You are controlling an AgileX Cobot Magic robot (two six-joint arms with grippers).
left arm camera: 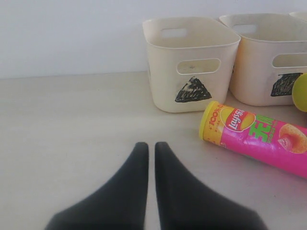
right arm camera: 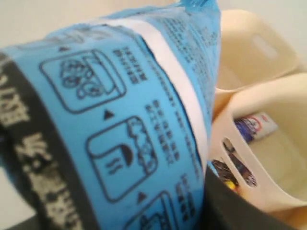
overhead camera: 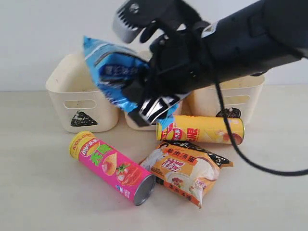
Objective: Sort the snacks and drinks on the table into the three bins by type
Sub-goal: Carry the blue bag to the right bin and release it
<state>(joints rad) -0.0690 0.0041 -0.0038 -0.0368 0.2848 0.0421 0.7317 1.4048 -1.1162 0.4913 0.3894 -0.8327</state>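
Note:
The robot's right gripper holds the blue bag [overhead camera: 115, 72] above the bins' rims and should now carry it toward the circle bin [overhead camera: 245, 96] until the bag hangs over the circle bin's opening.
My right gripper [overhead camera: 139, 67] is shut on the blue bag [overhead camera: 113, 72], holding it in the air in front of the bins; the bag [right arm camera: 120, 120] fills the right wrist view. On the table [overhead camera: 38, 183] lie the pink-magenta tube [overhead camera: 113, 166], the yellow tube [overhead camera: 202, 129] and the orange-black-white bag [overhead camera: 187, 171]. The triangle bin [overhead camera: 72, 86] stands at the left and the circle bin [overhead camera: 240, 94] at the right. The middle bin [left arm camera: 268, 57] is mostly hidden behind the arm. A white-blue carton [right arm camera: 254, 127] lies inside one bin. The purple carton is out of view. My left gripper [left arm camera: 151, 146] is shut and empty, low over the table.
A black cable [overhead camera: 250, 161] hangs from the right arm and loops over the table at the right. The pale wall [overhead camera: 38, 38] stands right behind the bins. The pink tube [left arm camera: 259, 136] lies to one side of my left gripper, in front of the triangle bin [left arm camera: 192, 62].

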